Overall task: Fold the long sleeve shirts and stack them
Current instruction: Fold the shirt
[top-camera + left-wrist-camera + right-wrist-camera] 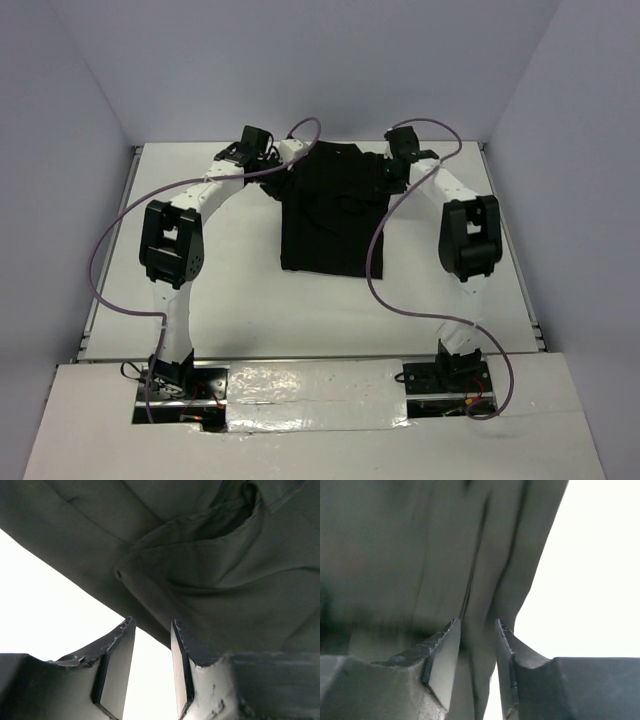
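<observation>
I should pinch the upper layer's near corner [123, 573] with my left gripper and pull the layer's edge straight, because the edge of the shirt's upper layer [227, 531] sags in a loose wrinkle.
The black long sleeve shirt [335, 210] lies partly folded as a rough rectangle on the far middle of the white table [230, 300]. Its neck label does not show. My left gripper [272, 160] is at the shirt's far left corner. In the left wrist view it [152, 622] is open and empty, with bare table between the fingers and the shirt's edge [200, 570] just past the fingertips. My right gripper [392, 170] is at the shirt's far right corner. In the right wrist view it [477, 622] is open, with a fold of the shirt [480, 580] lying between the fingers.
Purple cables [375, 260] loop from both arms, and the right one crosses the shirt's right edge. White walls enclose the table on the left, right and far sides. The arm bases [170, 375] stand at the near edge.
</observation>
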Available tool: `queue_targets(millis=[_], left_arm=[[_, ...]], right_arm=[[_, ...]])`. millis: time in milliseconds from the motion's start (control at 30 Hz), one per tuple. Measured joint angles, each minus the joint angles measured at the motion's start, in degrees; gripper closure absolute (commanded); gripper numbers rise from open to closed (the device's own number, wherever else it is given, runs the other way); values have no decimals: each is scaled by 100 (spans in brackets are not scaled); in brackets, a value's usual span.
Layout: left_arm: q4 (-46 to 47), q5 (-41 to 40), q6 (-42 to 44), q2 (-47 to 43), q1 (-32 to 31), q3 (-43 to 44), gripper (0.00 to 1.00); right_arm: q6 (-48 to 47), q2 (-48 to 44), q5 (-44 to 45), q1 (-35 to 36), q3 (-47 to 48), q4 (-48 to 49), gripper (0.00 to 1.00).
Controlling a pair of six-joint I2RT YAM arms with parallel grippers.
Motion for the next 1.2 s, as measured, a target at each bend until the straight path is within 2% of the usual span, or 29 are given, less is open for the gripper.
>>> queue_targets(millis=[200, 300, 433, 633, 733, 900, 1000, 1033, 1067, 1133, 1167, 1200], left_arm=[[133, 166, -358, 26, 7, -2, 52], [203, 208, -476, 153, 7, 79, 51], [232, 188, -599, 413, 9, 225, 51], [247, 55, -717, 671, 20, 227, 50], [245, -13, -726, 761, 26, 227, 48], [317, -31, -752, 820, 37, 225, 53], [415, -22, -837, 828, 42, 201, 63], [452, -13, -870, 828, 42, 184, 68], [503, 2, -876, 828, 42, 160, 77], [588, 46, -914, 828, 42, 118, 87], [627, 74, -925, 828, 42, 96, 95], [675, 105, -955, 828, 42, 74, 100]], right_arm=[[-839, -1860, -1023, 11, -2197, 1093, 55], [-1318, -2315, -1353, 57, -3012, 1810, 52], [-2251, -2465, -1303, 284, -3777, 2356, 51], [-3405, -2092, -964, 859, -3574, 2524, 50], [-3580, -1716, -844, 879, -3152, 2511, 50], [-3635, -1123, -756, 852, -2345, 2326, 53], [-3646, -986, -828, 852, -2096, 2216, 64], [-3652, -955, -855, 852, -2046, 2177, 77], [-3661, -931, -868, 852, -1987, 2129, 82], [-3652, -874, -890, 850, -1904, 2013, 95], [-3646, -859, -887, 846, -1880, 1958, 100], [-3650, -852, -881, 824, -1873, 1917, 100]])
